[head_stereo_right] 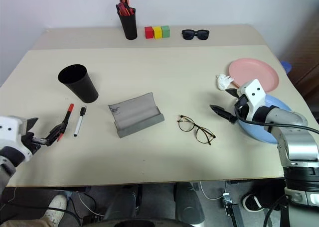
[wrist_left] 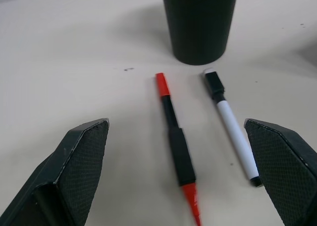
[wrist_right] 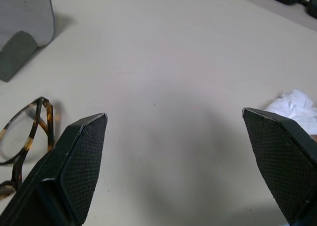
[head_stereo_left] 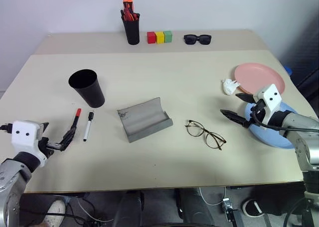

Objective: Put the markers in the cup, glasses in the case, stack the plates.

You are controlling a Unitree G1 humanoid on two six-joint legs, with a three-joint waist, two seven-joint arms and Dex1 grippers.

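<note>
I expect the black marker (wrist_left: 179,149) to show its red cap (head_stereo_left: 78,112) at the cup's rim when I put it in the cup, because the marker looks longer than the white one.
Two markers lie side by side at the front left: a black one with a red cap (head_stereo_left: 74,125) and a white one with a black cap (head_stereo_left: 88,126). Just behind them stands the black cup (head_stereo_left: 87,87). My left gripper (head_stereo_left: 56,133) is open just short of the markers, and its wrist view looks along them (wrist_left: 176,146) toward the cup (wrist_left: 199,23). The grey case (head_stereo_left: 144,119) lies open mid-table. The wire glasses (head_stereo_left: 205,134) lie to its right. My right gripper (head_stereo_left: 230,103) hovers open over the table just left of the blue plate (head_stereo_left: 279,135). Behind it is the pink plate (head_stereo_left: 261,77).
At the back stand a black holder of orange-red pens (head_stereo_left: 131,25), three coloured blocks (head_stereo_left: 159,37) and black sunglasses (head_stereo_left: 197,39). A crumpled white tissue (head_stereo_left: 229,86) lies by the pink plate. The blue plate lies near the table's right edge.
</note>
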